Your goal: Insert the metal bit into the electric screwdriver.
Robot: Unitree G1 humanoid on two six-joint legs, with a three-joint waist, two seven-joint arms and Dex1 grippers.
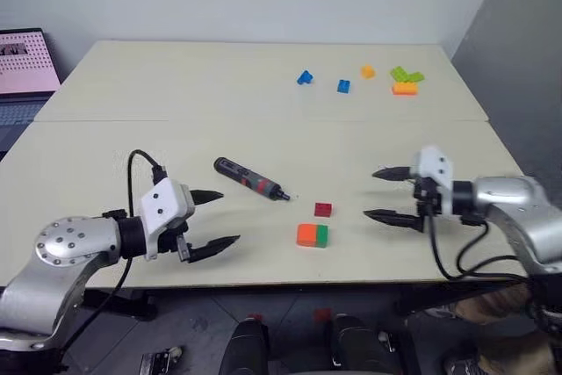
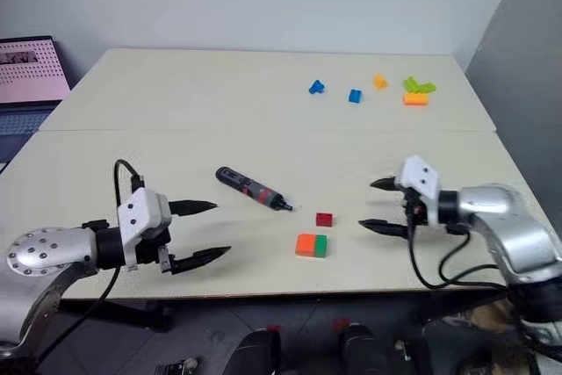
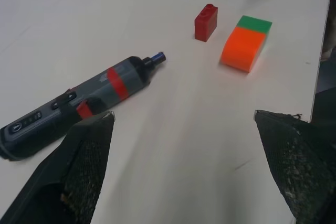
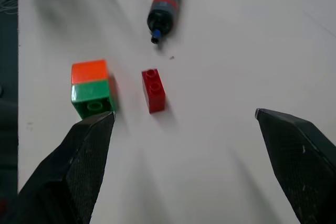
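Note:
The electric screwdriver's narrow tip (image 1: 283, 195) has a blunt blue collar (image 4: 156, 34) at its end. I expect the tip to keep the metal bit standing by itself when I put the bit in.
The electric screwdriver (image 1: 252, 178) lies flat on the pale table (image 1: 176, 94), a dark pen-shaped body with red bands, its narrow tip (image 3: 157, 57) pointing toward the small red brick. My left gripper (image 1: 228, 216) hovers open just left of the tool and nearer the front edge, with nothing between its fingers (image 3: 84, 156). My right gripper (image 1: 370, 193) hangs open to the right of the blocks, pointing left toward them, also with nothing in it. From the right wrist, the tool's tip (image 4: 156, 35) lies beyond the red brick. The metal bit is not in view.
A small red brick (image 1: 323, 209) and an orange-and-green block (image 1: 312, 234) sit between the two grippers near the front edge. Several coloured bricks (image 1: 405, 88) lie scattered at the far right. A laptop (image 1: 22, 68) stands off the table's left side.

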